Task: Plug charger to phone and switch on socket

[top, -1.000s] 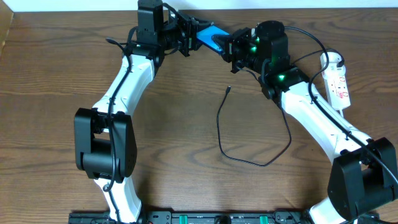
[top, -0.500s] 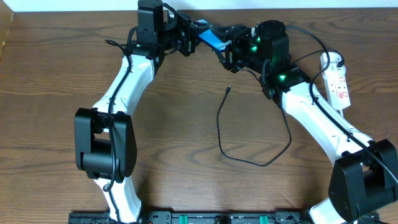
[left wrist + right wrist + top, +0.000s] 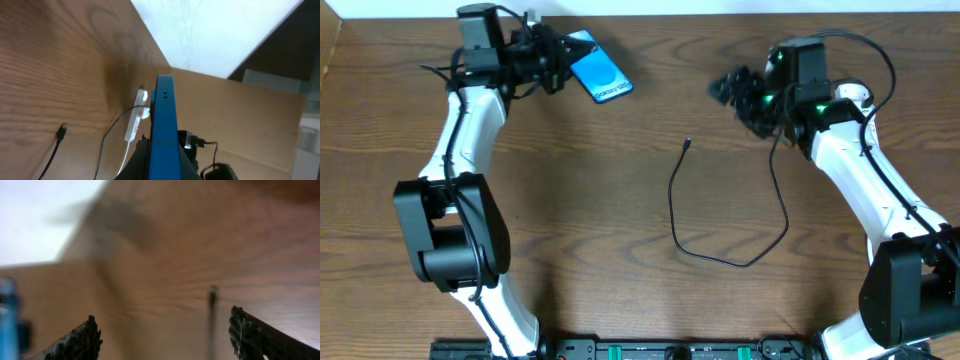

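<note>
The plug tip (image 3: 687,143) lies loose, short of the phone, so my left gripper should keep the phone steady as my right gripper takes the cable (image 3: 680,160) behind its plug.
The phone (image 3: 601,72), blue screen up, hangs above the table's far left with my left gripper (image 3: 563,62) shut on its end. In the left wrist view the phone (image 3: 164,120) is edge-on between the dark fingers (image 3: 141,161). My right gripper (image 3: 724,88) stands open and empty at the far right, apart from the phone, its fingertips (image 3: 86,336) wide apart. The charger's black cable (image 3: 672,200) lies looped mid-table, with its plug tip (image 3: 689,143) free. The white socket (image 3: 136,117) lies beyond it, mostly covered by my right arm in the overhead view.
The table's far edge meets a white wall (image 3: 210,35). My right arm (image 3: 855,170) spans the right side of the table and my left arm (image 3: 460,130) the left side. Bare wood (image 3: 570,230) lies between the arms round the cable loop.
My right gripper has opened, let go of the phone and drawn back to the right. My left arm has swung left, carrying the phone away from the middle.
</note>
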Action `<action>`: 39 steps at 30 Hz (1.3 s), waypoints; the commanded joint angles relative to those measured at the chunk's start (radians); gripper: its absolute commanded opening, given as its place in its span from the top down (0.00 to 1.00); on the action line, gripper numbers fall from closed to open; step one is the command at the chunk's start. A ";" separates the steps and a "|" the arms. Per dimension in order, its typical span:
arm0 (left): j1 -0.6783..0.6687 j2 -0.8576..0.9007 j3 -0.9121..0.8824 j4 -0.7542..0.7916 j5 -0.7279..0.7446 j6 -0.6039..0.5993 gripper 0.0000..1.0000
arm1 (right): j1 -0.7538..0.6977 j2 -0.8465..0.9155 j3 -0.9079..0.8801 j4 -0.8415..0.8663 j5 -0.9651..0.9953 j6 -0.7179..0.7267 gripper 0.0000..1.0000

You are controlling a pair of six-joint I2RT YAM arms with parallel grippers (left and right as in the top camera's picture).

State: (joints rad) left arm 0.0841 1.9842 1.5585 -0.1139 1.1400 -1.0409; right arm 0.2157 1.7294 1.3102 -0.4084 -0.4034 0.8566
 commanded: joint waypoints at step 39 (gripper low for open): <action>-0.011 -0.019 0.016 -0.021 0.135 0.102 0.93 | 0.171 0.424 0.004 0.105 -0.007 -0.087 0.72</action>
State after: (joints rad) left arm 0.0738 1.9842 1.5585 -0.1356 1.2324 -0.9592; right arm 0.3801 2.1036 1.3182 -0.3115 -0.4950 0.7834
